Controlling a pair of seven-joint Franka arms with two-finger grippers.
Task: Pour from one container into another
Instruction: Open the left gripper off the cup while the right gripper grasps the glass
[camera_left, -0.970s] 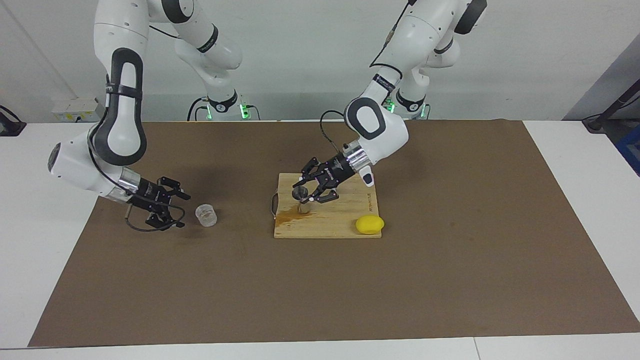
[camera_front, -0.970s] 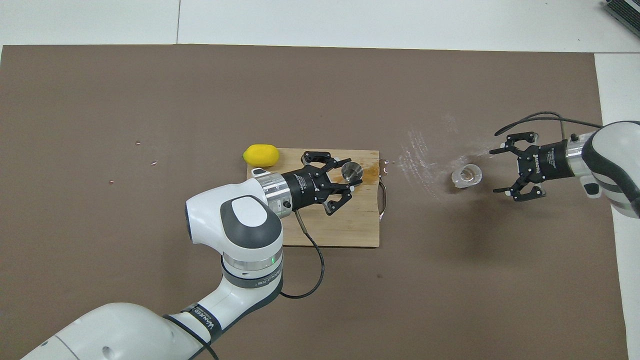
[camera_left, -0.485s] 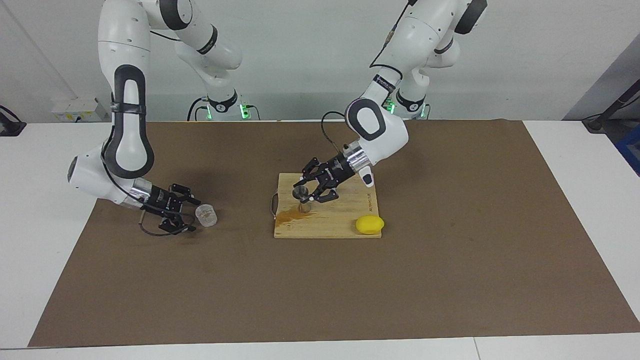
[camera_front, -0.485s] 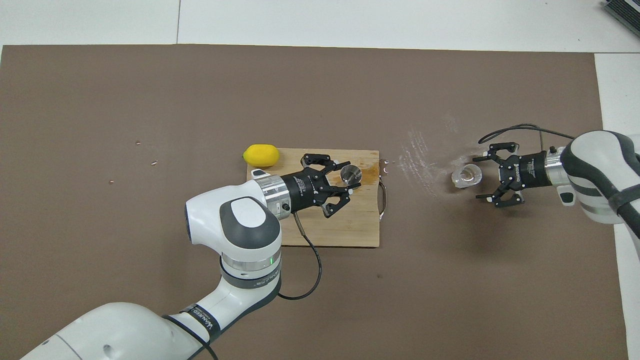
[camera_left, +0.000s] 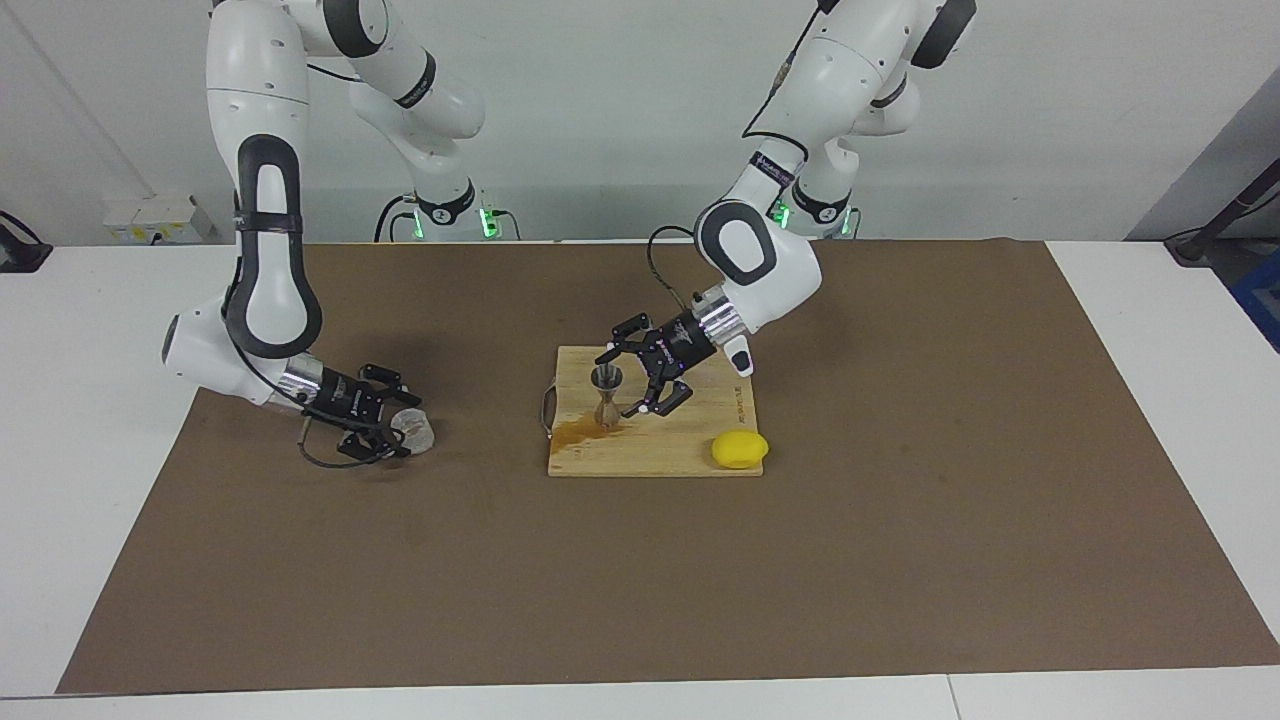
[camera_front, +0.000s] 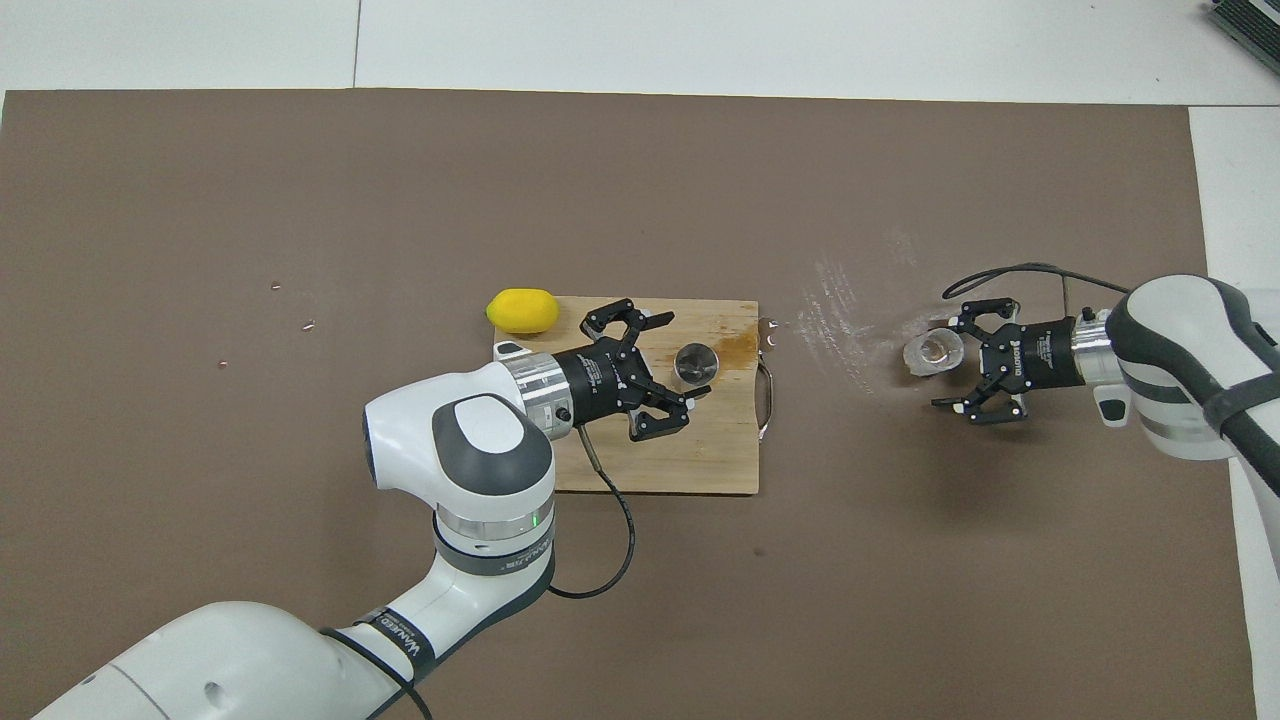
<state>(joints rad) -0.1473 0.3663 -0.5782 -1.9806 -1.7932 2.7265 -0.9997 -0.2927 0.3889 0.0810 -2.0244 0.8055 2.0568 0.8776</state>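
Next, I move my left gripper back out of the way before my right gripper pours from the small clear cup (camera_front: 932, 353), because my left gripper's open fingers are on either side of the metal jigger (camera_front: 696, 364).
The small clear cup (camera_left: 417, 430) (camera_front: 932, 352) stands on the brown mat toward the right arm's end of the table. My right gripper (camera_left: 404, 430) (camera_front: 942, 361) is low at the cup, open, with a finger on either side of it and a gap still showing. The metal jigger (camera_left: 606, 393) (camera_front: 695, 362) stands upright on the wooden cutting board (camera_left: 690, 440) (camera_front: 700, 460). My left gripper (camera_left: 620, 384) (camera_front: 687, 355) is open at the jigger, its fingertips spread to either side and apart from it.
A yellow lemon (camera_left: 740, 449) (camera_front: 522, 310) lies at the board's corner toward the left arm's end. A brownish stain (camera_left: 580, 432) marks the board beside the jigger. Pale wet streaks (camera_front: 840, 320) cross the mat between board and cup.
My left gripper has opened and let go of the jigger, which now stands free on the board. My right gripper has slid in to the cup and now straddles it.
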